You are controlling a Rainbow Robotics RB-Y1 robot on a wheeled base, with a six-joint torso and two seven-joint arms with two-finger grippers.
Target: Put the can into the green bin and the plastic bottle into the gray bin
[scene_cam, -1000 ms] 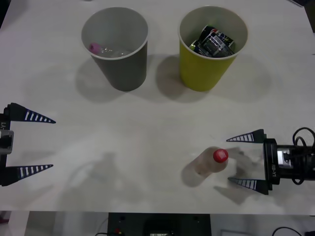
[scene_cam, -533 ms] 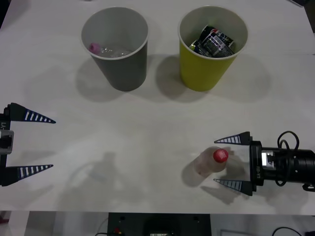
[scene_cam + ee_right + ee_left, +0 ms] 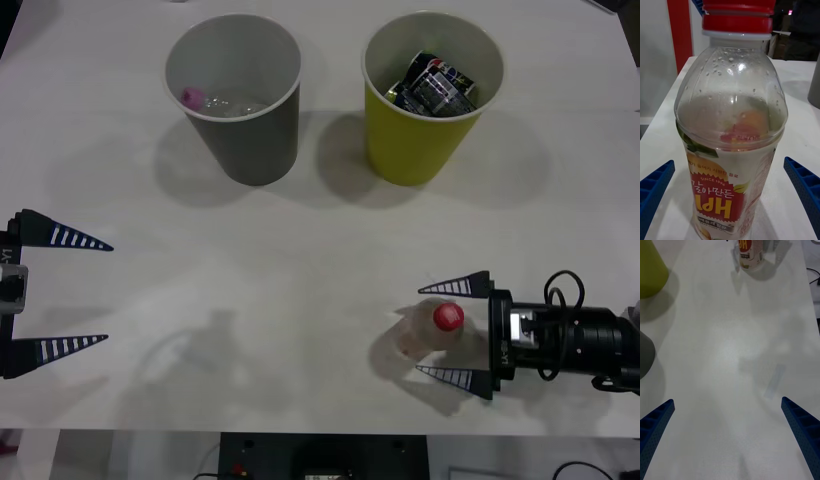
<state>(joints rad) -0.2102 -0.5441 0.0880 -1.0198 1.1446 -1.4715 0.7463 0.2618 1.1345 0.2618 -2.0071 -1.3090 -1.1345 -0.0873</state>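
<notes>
I expect the plastic bottle (image 3: pixel 432 330) to lean with its red cap close to the gray bin's rim when I drop it in, because a clear bottle (image 3: pixel 224 104) is crowding the gray bin.
The plastic bottle (image 3: pixel 428 331) with a red cap stands upright near the table's front right; its fruit label (image 3: pixel 728 195) faces the right wrist view, and its base (image 3: pixel 750 257) shows far off in the left wrist view. My right gripper (image 3: pixel 444 332) is open, one finger on each side of the bottle, not touching it. The green bin (image 3: pixel 428 95) at the back right holds a dark crushed can (image 3: pixel 437 85). The gray bin (image 3: pixel 240 100) stands to its left. My left gripper (image 3: pixel 85 293) waits open at the front left.
A clear bottle with a pink cap (image 3: pixel 205 99) lies inside the gray bin. The white table (image 3: pixel 300 260) has bare room between the bins and the grippers. Its front edge runs close in front of both grippers.
My right gripper has slid left along the table, bringing its open fingers around the plastic bottle. The bottle, the bins and the left arm have not moved.
</notes>
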